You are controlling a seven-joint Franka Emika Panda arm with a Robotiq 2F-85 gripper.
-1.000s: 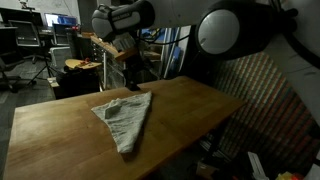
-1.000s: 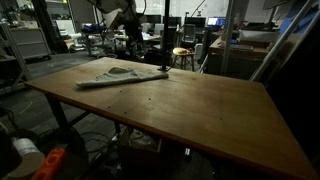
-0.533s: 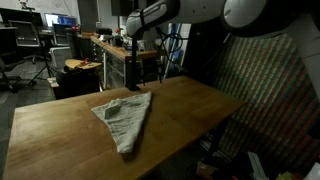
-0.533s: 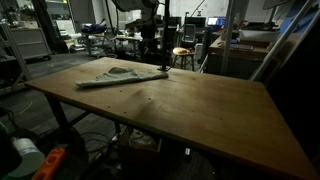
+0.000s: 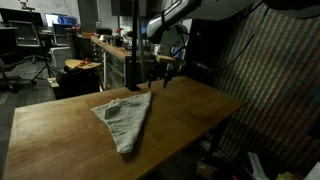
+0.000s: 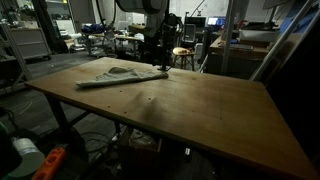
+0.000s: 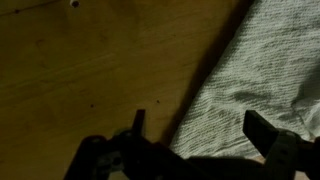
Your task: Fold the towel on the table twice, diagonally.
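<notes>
My gripper needs to move over until the towel's far corner (image 5: 150, 95) is between both fingers, because one finger hangs over the towel's body (image 7: 240, 105). Then it should go down and pinch.
The towel (image 5: 126, 117) lies on the table (image 5: 205, 108) as a light grey, mottled triangle, its long point toward the near edge. In the exterior view from the other side the towel (image 6: 121, 74) is a flat strip near the far end of the table (image 6: 190, 115). My gripper (image 5: 160, 80) hangs open just above the towel's far corner and holds nothing. It also shows in an exterior view as a dark gripper (image 6: 157, 60) behind that corner. In the wrist view the gripper (image 7: 200, 128) straddles the towel's (image 7: 265, 65) edge, with bare table (image 7: 80, 70) wood to the left.
Behind the table stand workbenches (image 5: 100, 45), monitors (image 6: 190, 22), a stool (image 6: 182, 55) and lab clutter. A textured panel (image 5: 270, 95) rises beside the table's right edge. Boxes and cables (image 6: 30, 155) lie on the floor near a table corner.
The arm has swung sideways and come down a little, from beside the towel's far corner to just past it. The jaws stayed open and the towel has not moved.
</notes>
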